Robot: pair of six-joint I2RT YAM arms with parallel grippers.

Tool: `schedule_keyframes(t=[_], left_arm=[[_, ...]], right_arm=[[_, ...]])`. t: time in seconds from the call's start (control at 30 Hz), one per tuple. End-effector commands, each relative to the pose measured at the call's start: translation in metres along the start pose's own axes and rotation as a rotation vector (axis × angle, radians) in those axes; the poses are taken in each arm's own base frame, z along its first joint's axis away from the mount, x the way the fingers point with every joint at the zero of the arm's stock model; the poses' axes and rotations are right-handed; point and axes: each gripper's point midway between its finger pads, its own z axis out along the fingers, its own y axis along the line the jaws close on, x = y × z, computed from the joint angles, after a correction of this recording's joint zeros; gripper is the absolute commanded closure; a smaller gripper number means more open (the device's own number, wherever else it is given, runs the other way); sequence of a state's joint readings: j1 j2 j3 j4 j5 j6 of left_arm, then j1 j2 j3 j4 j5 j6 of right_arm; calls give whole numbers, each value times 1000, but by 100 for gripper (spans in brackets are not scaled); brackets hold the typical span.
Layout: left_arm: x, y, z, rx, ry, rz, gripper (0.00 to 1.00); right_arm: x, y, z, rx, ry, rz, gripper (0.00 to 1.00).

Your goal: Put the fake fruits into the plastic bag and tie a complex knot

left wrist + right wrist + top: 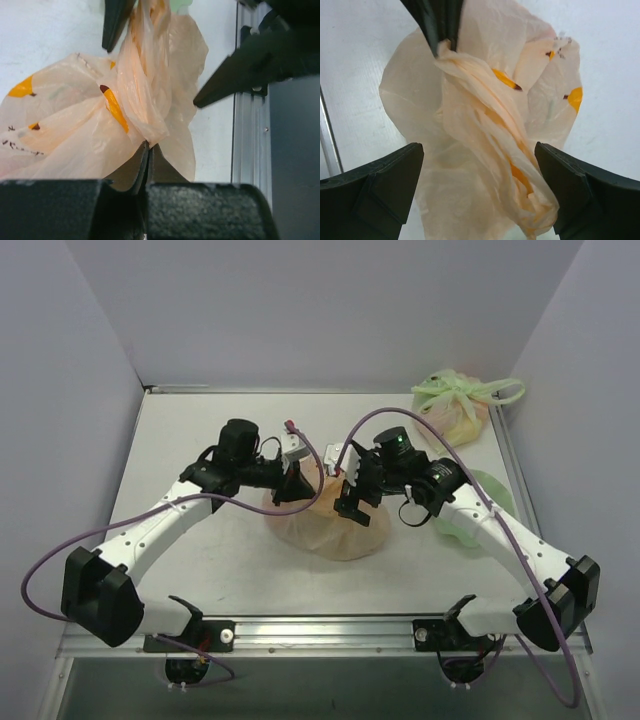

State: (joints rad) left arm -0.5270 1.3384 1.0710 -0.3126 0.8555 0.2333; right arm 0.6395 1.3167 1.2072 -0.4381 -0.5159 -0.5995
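Observation:
The end of the plastic piece hangs loose while my left gripper is pinching its far fold point(156, 131). My right gripper should clamp the piece's loose end point(534, 210) before my left gripper takes a new grip.
The peach plastic bag point(330, 525) printed with yellow bananas lies on the middle of the table between both arms. My left gripper point(300, 483) is shut on a gathered strip of its film, which shows pinched at the fingertips point(148, 145) in the left wrist view. This twisted strip point(495, 130) runs from the left gripper's fingers point(437, 20) down between the wide-open jaws of my right gripper point(479, 170). One right finger stands clear of the strip, which lies against the other. The fake fruits are hidden, and no knot shows in the peach bag.
A pale green bag point(455, 405) with tied green handles sits at the back right corner. A light green film sheet point(485, 495) lies under the right arm. A metal rail point(245, 150) runs along the table's right edge.

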Motion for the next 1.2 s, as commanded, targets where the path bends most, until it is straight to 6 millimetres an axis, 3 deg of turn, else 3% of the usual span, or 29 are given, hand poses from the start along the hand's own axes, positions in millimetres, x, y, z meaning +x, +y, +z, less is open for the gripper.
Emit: schedule_keyframes(t=[0.0, 0.13, 0.23, 0.5, 0.57, 0.6, 0.67, 0.7, 0.73, 0.77, 0.83, 0.87, 1.03, 1.17], left_arm=[[-40, -9, -4, 61, -71, -28, 100], [-46, -9, -4, 91, -84, -69, 100], [-47, -9, -5, 119, -92, -101, 100], [-45, -10, -7, 152, -100, -115, 100], [-43, -7, -8, 144, -98, -117, 100], [-39, -6, -8, 140, -95, -123, 100], [-40, -3, -12, 108, -106, -106, 100], [-37, -2, -14, 95, -105, -99, 100], [-35, -2, -17, 71, -107, -70, 100], [-33, -2, -19, 57, -107, -57, 100], [-27, -4, -25, 25, -108, -7, 100], [-24, 0, -26, -16, -104, 12, 100], [-7, 16, -33, -159, -103, 77, 100], [17, 1, -25, -86, -32, 82, 100]], right_arm=[[-26, -3, -5, 92, -39, -179, 0], [-35, -5, 5, 183, 0, -360, 0], [-27, -8, 17, 218, 71, -495, 0], [-16, -22, 32, 241, 182, -593, 0], [-19, -23, 34, 241, 178, -585, 19], [-18, -24, 34, 246, 183, -567, 49], [-22, -34, 31, 275, 178, -476, 75], [-20, -38, 30, 284, 184, -429, 95], [-19, -42, 30, 295, 178, -340, 100], [-33, -49, 23, 313, 143, -281, 100], [-24, -51, 19, 270, 150, -141, 100], [-35, -52, 13, 265, 107, -33, 100], [-38, -24, 6, 100, 31, 152, 99], [-35, -17, 6, 64, 42, 234, 100]])
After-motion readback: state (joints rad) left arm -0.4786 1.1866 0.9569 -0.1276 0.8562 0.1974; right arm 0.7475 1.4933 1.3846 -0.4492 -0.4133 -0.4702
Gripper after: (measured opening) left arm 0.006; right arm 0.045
